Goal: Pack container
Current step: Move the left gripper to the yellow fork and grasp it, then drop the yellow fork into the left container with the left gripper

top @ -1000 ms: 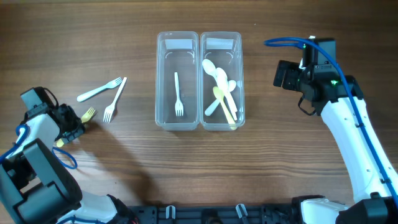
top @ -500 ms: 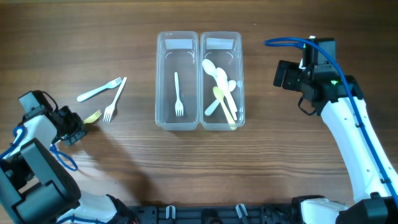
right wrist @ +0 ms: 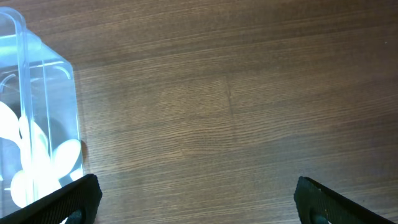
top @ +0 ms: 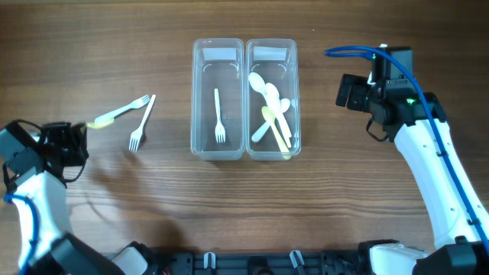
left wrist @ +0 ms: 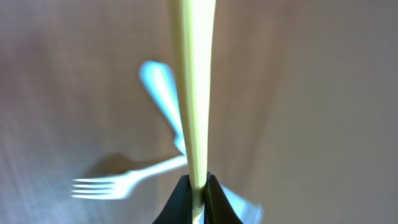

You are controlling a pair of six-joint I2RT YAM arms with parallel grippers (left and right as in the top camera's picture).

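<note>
My left gripper should keep bringing the yellow fork along until it hangs above the open room [top: 219, 75] for it in the clear container with a white fork [top: 219, 101].
My left gripper [top: 75, 136] is at the far left, shut on the handle of a yellow fork [left wrist: 193, 93], which it holds above the table; in the overhead view the fork [top: 92, 124] is a blur. Below it lie a light blue fork [top: 122, 111] and a white fork [top: 141, 124], both also in the left wrist view. Two clear containers stand mid-table: the left one [top: 200, 99] holds a white fork [top: 218, 116], the right one [top: 295, 92] holds several spoons [top: 271, 111]. My right gripper [top: 345, 92] is open and empty to the right of the containers.
The right wrist view shows the corner of the right container [right wrist: 37, 124] at its left edge and bare wooden table [right wrist: 236, 106] between my open fingers [right wrist: 74, 198]. A blue cable [top: 351, 52] runs along the right arm.
My left gripper has lifted the yellow fork off the table and moved left and up with it. The right arm has not moved.
</note>
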